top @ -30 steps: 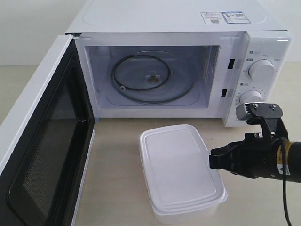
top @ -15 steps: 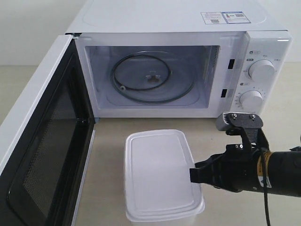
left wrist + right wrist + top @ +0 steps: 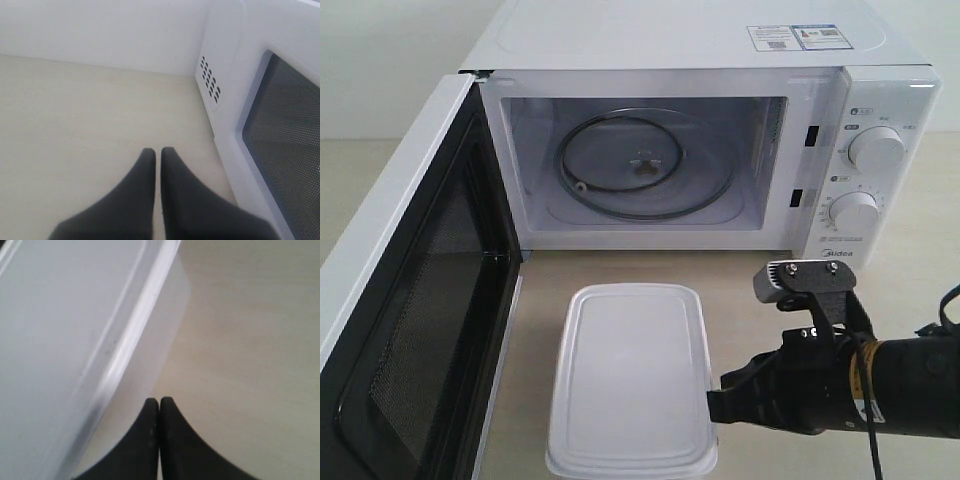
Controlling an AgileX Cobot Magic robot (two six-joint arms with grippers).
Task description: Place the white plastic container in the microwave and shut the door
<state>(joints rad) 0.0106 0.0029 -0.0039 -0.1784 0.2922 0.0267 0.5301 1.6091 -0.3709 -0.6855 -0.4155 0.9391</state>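
Observation:
The robot's right gripper is closed and crooked against the white plastic container's side (image 3: 713,434), so it should move back, turn, open and grab the lid's edge (image 3: 705,362).
The white plastic container (image 3: 632,375) lies lid-up on the table in front of the microwave (image 3: 720,45), lengthwise toward the cavity. The door (image 3: 410,300) stands wide open on the left, and the glass turntable (image 3: 645,165) is bare. My right gripper (image 3: 713,405) is shut and empty, its tips against the container's right side wall (image 3: 150,365) near the front corner. In the right wrist view the right gripper (image 3: 159,401) touches that wall low down. My left gripper (image 3: 157,150) is shut and empty over bare table, outside the open door (image 3: 285,135). It does not show in the exterior view.
The open door takes up the left side of the table. The microwave's two dials (image 3: 875,150) sit right above my right arm. The vented side of the microwave (image 3: 210,82) lies ahead of the left gripper. A white wall (image 3: 100,30) closes the back.
My right gripper has moved left and toward the table's front with its tips against the container. The container has slid left and turned to lie lengthwise toward the cavity.

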